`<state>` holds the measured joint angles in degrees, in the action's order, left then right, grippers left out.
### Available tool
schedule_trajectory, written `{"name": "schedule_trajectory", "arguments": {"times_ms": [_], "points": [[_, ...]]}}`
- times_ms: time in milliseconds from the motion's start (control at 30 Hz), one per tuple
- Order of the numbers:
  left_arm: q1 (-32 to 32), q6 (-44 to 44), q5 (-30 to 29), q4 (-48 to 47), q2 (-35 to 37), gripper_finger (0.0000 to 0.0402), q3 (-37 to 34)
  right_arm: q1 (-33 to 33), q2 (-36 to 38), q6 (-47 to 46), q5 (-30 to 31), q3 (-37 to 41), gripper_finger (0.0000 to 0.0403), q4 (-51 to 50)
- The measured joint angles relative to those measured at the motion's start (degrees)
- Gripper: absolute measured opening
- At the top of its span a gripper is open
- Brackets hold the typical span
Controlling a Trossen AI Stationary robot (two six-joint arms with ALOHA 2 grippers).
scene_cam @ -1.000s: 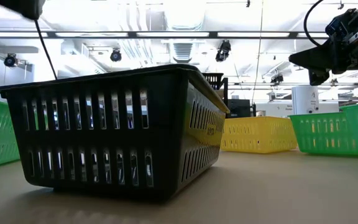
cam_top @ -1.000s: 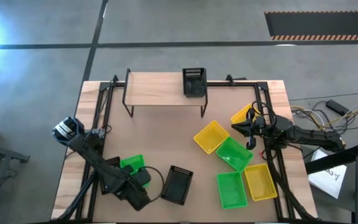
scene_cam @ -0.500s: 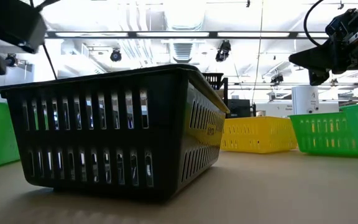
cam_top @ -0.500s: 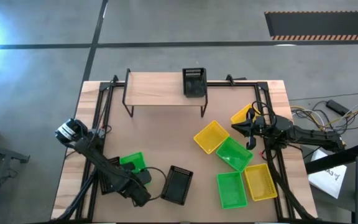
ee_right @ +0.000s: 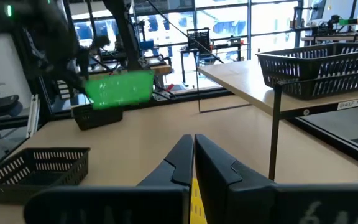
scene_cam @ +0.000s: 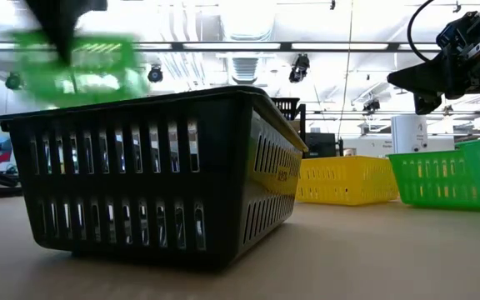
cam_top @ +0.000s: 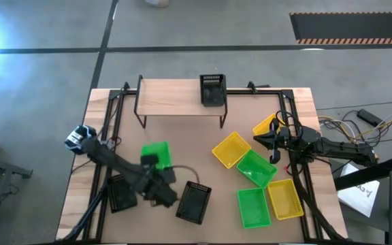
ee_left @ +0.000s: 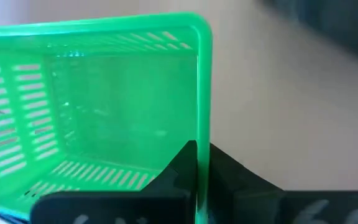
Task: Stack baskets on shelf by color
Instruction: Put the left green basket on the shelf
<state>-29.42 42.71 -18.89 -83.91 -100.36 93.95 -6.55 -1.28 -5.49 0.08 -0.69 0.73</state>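
Note:
My left gripper should go on carrying the green basket by its rim until it rests on the shelf, because the space next to the black basket is open.
My left gripper is shut on a green basket and holds it in the air over the table's near left part. The basket also shows high up in the low view. A black basket sits on the table under my left arm, and another black basket sits near the front edge. The shelf stands at the far edge with one black basket on its right end. My right gripper hovers shut at the right, beside a yellow basket. My left gripper pinches one side wall of the green basket at its rim, with one finger inside the basket and the other outside. The basket is lifted clear of the table, its open side toward the wrist camera.
On the right half lie two more yellow baskets and two green baskets, close together. Bare tabletop shows between the shelf and the baskets. Cables trail off the right edge.
My left gripper has shut on the green basket's wall and lifted it off the table. It has carried the basket up and toward the far edge, a little to the right. The black basket beside it stays on the table.

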Motion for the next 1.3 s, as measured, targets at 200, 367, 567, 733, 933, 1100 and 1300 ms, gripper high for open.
{"name": "schedule_trajectory", "arguments": {"times_ms": [200,367,567,733,933,1100,1300], "points": [[12.7,-18.35,-11.55,-1.07,1.01,0.0,9.56,0.02,0.0,0.04,0.02,0.0,0.0009,0.0],[28.04,-38.24,-11.51,4.86,1.9,0.0,9.51,0.01,0.0,0.04,0.01,0.01,0.0009,0.0],[44.2,-55.91,-3.1,17.18,1.92,0.0,7.22,0.02,0.0,0.01,0.0,0.01,0.0009,0.0],[51.96,-62.38,6.29,22.18,1.92,0.0,5.37,0.02,-0.02,0.0,0.0,0.01,0.0009,0.0],[53.17,-65.64,7.03,23.94,1.95,0.0,2.92,0.0,-0.02,-0.03,0.0,0.02,0.0009,0.0],[52.17,-65.58,7.0,24.56,1.91,0.0,1.34,0.02,-0.02,0.04,0.0,0.02,0.0009,0.0],[51.91,-65.58,7.08,26.89,1.9,0.0001,1.27,0.02,-0.02,-0.01,0.01,0.01,0.0009,0.0]]}}
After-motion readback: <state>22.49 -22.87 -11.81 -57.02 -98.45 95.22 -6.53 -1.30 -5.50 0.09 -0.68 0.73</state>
